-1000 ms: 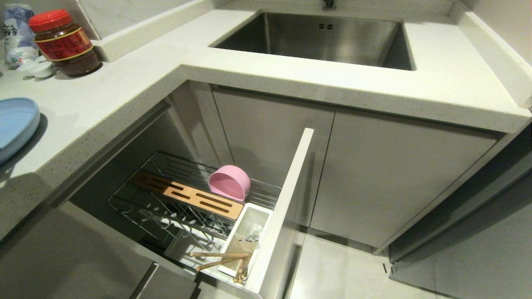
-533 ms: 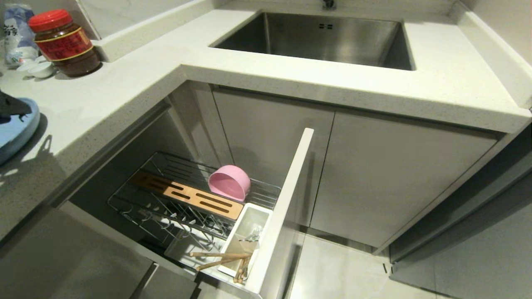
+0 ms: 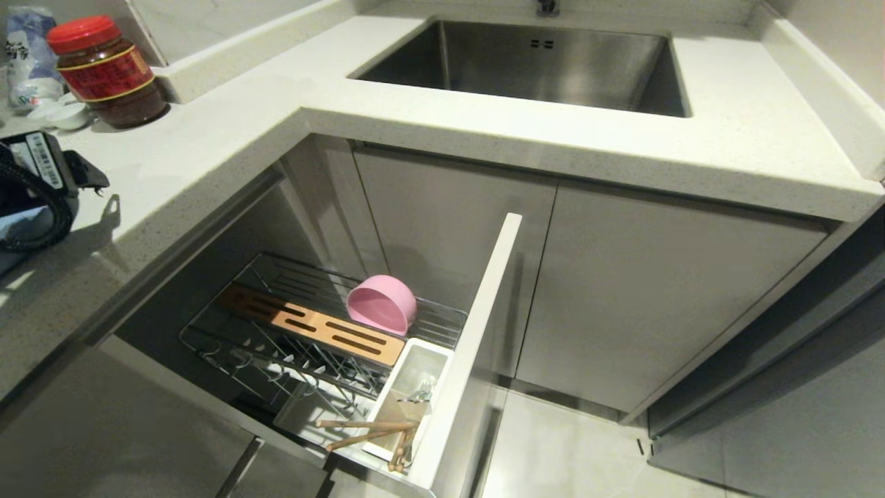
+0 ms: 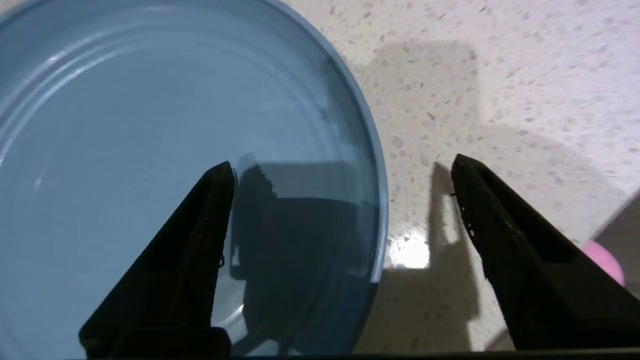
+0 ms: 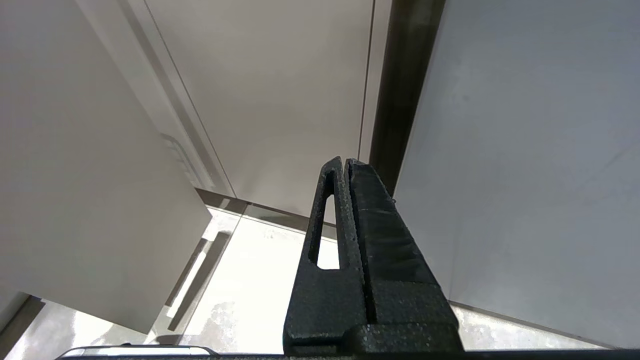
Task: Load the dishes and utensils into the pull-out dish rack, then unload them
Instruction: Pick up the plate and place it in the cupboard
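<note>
I expect the light-blue plate [image 3: 23,223] to sink partway into the rack and stay upright when I lower it on edge, because the slanting wires [image 3: 321,383] leave open gaps.
The light-blue plate [image 4: 125,125] lies flat on the speckled counter, and only a sliver of the plate [image 3: 28,223] shows under my left arm [image 3: 34,180] at the head view's left edge. My left gripper [image 4: 342,165] hangs open just above its rim, with one finger over the plate and the other over bare counter. The pull-out dish rack [image 3: 442,321] is drawn out below. The pink bowl [image 3: 382,304] leans on its side in it. Chopsticks [image 3: 366,429] and the fork [image 3: 420,394] rest in its white bin [image 3: 437,360]. My right gripper [image 5: 345,162] is shut and parked by the cabinet fronts.
A red-lidded jar [image 3: 107,72], small white saucers [image 3: 66,114] and a packet [image 3: 28,55] stand behind the plate. The steel sink [image 3: 539,62] is set in the counter at the back. The rack's white panel front [image 3: 477,346] juts into the floor space.
My left arm has come in from the left edge over the blue plate and now covers most of it. The rack and its contents have not moved.
</note>
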You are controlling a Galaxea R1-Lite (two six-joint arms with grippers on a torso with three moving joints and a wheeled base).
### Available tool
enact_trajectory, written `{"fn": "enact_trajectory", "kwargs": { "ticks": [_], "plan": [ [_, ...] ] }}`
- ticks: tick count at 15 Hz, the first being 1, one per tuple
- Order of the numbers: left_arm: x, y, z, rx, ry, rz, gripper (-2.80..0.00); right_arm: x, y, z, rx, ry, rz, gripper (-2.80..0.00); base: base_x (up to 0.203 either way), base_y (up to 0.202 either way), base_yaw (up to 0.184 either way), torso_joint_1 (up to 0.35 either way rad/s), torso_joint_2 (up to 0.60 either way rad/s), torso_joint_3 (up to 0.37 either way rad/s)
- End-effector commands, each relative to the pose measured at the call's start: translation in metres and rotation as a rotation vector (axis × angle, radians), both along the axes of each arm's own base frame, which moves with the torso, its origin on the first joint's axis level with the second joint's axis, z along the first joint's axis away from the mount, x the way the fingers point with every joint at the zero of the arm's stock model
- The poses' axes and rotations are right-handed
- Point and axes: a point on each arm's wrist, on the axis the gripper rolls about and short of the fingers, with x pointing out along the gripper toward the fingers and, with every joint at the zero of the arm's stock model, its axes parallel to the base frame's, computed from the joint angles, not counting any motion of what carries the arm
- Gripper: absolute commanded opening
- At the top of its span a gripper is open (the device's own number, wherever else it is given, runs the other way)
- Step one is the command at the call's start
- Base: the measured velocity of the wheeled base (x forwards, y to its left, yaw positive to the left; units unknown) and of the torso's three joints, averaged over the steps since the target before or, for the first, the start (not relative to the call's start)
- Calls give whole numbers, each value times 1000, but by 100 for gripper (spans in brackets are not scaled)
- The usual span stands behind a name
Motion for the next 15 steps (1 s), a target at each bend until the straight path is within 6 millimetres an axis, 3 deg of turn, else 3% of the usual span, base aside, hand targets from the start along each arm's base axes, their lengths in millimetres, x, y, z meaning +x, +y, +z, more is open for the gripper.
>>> {"fn": "enact_trajectory", "kwargs": {
  "ticks": [1, 6, 7, 15],
  "plan": [
    [14, 0, -9, -7, 39, 7, 0, 2, 0, -7, 0, 24, 0, -280, 0, 0, 0, 0, 0, 0],
    [18, 0, -12, -14, 48, 9, 0, 2, 0, -7, 0, 26, 0, -280, 0, 0, 0, 0, 0, 0],
    [18, 0, -12, -14, 45, 9, -280, 2, 0, -7, 0, 24, 0, -280, 0, 0, 0, 0, 0, 0],
    [15, -2, -8, -15, 16, 2, -280, 2, 0, -7, 0, 24, 0, -280, 0, 0, 0, 0, 0, 0]
  ]
}}
